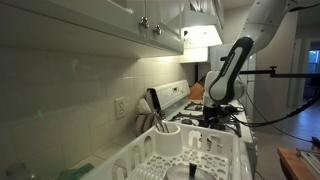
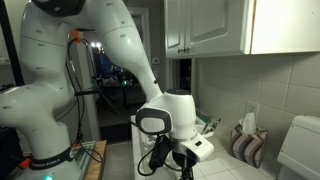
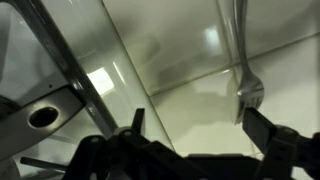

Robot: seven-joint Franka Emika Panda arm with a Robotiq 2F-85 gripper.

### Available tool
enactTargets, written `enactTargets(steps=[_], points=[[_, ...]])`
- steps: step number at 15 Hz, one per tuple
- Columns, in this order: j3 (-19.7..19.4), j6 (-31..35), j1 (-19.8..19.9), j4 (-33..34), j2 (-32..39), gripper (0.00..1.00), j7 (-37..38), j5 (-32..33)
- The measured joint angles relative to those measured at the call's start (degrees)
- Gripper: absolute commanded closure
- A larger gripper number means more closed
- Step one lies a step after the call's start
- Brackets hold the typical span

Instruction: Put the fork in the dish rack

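Observation:
The fork's teeth [image 3: 249, 98] are next to one finger, away from the middle of my gripper's gap, so next I move and turn my gripper until its fingers are on both sides of the fork's neck [image 3: 245, 68] before it closes.
In the wrist view a silver fork [image 3: 246, 70] lies on a pale glossy surface, its handle running to the top edge and its tines [image 3: 251, 96] just by my right fingertip. My gripper [image 3: 198, 118] is open and empty, its fingers wide apart just above the surface. The white dish rack [image 1: 135, 153], with upright prongs and a round utensil cup [image 1: 167, 132], fills the foreground of an exterior view. My gripper [image 1: 212, 116] hangs low just beyond its far end. It also shows in an exterior view [image 2: 177, 158], pointing down; the fork is not discernible there.
Utensils [image 1: 154, 104] stand in the cup. A stove [image 1: 190, 104] under a lit hood [image 1: 203, 35] lies behind the arm. Wall cabinets [image 1: 120, 20] hang overhead. A dark metal bar [image 3: 75, 70] crosses the wrist view at left. A holder [image 2: 247, 142] stands by the tiled wall.

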State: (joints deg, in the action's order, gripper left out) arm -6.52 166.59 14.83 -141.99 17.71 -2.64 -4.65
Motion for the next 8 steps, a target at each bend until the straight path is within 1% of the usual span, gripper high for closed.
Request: enactTargets(steps=[4, 8], points=[[1.44, 0.01, -0.48, 0.01, -0.16, 0.0, 0.0, -0.09], [2.6, 0.07, -2.19, 0.05, -0.23, 0.0, 0.0, -0.11]])
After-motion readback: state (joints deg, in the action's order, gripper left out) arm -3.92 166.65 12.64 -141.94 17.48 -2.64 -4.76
